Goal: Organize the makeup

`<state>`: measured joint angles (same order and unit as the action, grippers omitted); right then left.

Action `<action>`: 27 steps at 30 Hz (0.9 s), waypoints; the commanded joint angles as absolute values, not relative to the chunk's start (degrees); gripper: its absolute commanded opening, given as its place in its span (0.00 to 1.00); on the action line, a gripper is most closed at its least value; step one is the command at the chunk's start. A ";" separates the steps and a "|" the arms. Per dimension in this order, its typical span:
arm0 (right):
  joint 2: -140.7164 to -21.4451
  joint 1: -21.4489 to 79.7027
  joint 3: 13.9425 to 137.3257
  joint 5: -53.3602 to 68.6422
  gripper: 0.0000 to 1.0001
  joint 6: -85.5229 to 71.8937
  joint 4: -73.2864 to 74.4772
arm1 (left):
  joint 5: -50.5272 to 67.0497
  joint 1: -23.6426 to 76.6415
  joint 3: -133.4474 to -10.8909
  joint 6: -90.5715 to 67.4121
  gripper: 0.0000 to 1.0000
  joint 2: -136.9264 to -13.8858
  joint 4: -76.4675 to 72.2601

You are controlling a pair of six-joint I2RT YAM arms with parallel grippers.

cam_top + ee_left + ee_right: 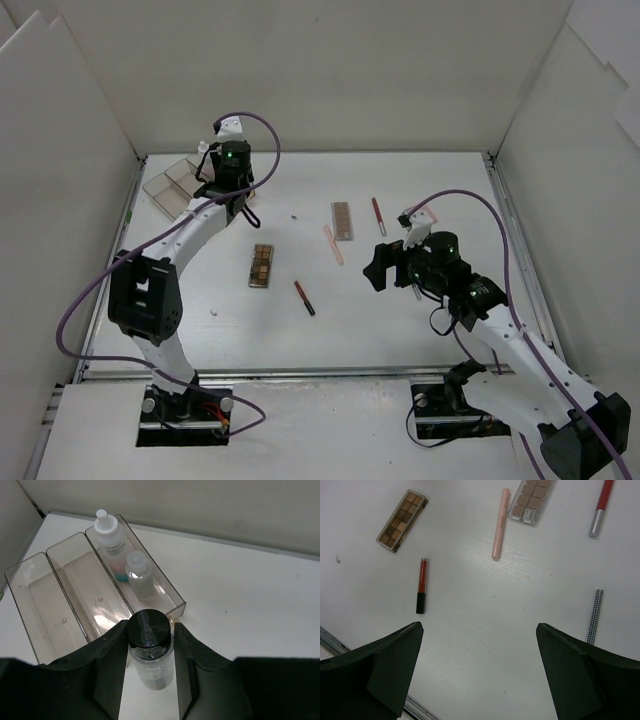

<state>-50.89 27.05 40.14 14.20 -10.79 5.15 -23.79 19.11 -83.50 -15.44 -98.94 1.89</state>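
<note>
The black-capped bottle is upright and the near end of the bottles' compartment free, so my left gripper should continue there and let go once it stands inside.
My left gripper is shut on a small clear bottle with a black cap, held just outside the near corner of the clear box. In the box's right compartment stand a white-pink-teal bottle and another small clear bottle. My right gripper is open and empty above the table. Below it lie two brown-tan palettes, a pink pencil, a red pencil, a red-black tube and a grey checked pencil.
In the top view the clear box sits at the far left by the wall, with my left gripper beside it. The palettes and pencils lie mid-table, left of my right gripper. White walls enclose the table.
</note>
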 commanded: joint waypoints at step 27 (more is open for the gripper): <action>-56.51 24.35 43.77 12.66 0.94 -8.97 3.08 | -26.54 13.36 -97.82 -9.40 0.00 -122.08 -24.96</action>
